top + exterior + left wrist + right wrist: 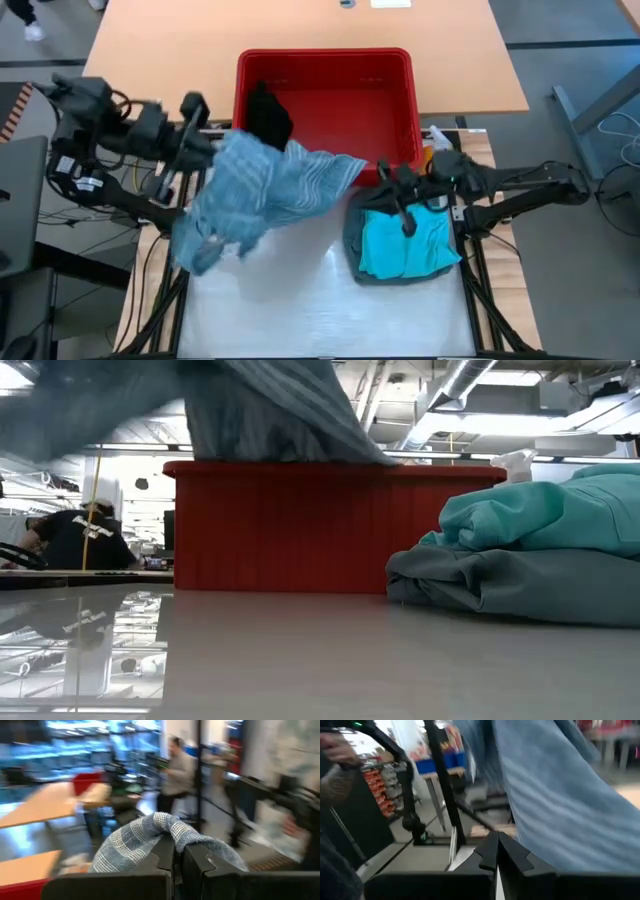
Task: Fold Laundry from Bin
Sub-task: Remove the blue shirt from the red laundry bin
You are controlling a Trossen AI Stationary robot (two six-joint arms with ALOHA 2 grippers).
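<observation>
The striped cloth hangs bunched point(245, 190) from only the robot's left gripper, so next the right gripper grabs the cloth's hanging side point(320, 185) before the left gripper grabs another edge.
My left gripper point(213, 146) is shut on the blue-grey striped cloth point(262, 188), held high over the table's left half. The cloth also shows at the top of the low view point(270, 405). My right gripper point(384, 176) is shut, level, beside the cloth's right corner point(352, 168). The red bin point(395, 70) stands at the far side with a black garment point(268, 116) inside. A folded teal garment point(405, 245) lies on a folded grey-green one point(520, 585) on the table's right. My left gripper pinches a bunched fold of the striped cloth point(167, 826) between its two fingers; the cloth drapes over the fingertips. The cloth hangs below and spreads toward the right, clear of the table; its far part reaches down behind the bin's near rim point(290, 460). My right gripper is next to the cloth point(555, 820); whether it touches it I cannot tell.
An orange spray bottle point(432, 152) with a white nozzle point(515, 460) stands by the bin's near right corner. A wooden table point(180, 50) lies beyond the bin. People show in the room behind point(80, 540). Bare table top point(300, 300) lies near the front edge.
</observation>
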